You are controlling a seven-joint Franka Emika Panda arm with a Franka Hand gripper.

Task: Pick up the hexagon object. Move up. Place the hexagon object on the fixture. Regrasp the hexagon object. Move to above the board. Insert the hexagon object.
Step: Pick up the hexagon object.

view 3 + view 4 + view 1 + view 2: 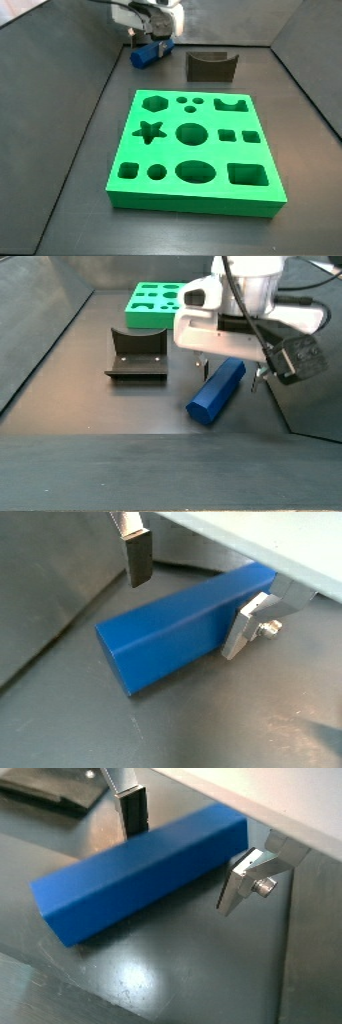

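The fixture's top (pixel 211 59) dips between raised corners. The dip will keep the hexagon object (pixel 144 56) cradled there instead of letting it roll off when I set it down.
The hexagon object (pixel 181 632) is a long blue rod lying flat on the dark floor; it also shows in the other wrist view (pixel 140 878) and in both side views (pixel 144 56) (pixel 218 393). My gripper (pixel 187 612) (pixel 185 865) is low over the rod's far end and open, with one silver finger (pixel 138 557) on each side of it. The jaws straddle the rod without closing on it. The gripper also shows in both side views (pixel 150 40) (pixel 230 368). The fixture (pixel 210 66) (pixel 138 353) stands apart beside it. The green board (pixel 167 150) (pixel 147 318) lies further off.
Dark grey walls enclose the floor. A pale wall edge (pixel 267 542) runs close behind the rod's end. A flat dark plate (pixel 54 788) lies on the floor beyond the finger.
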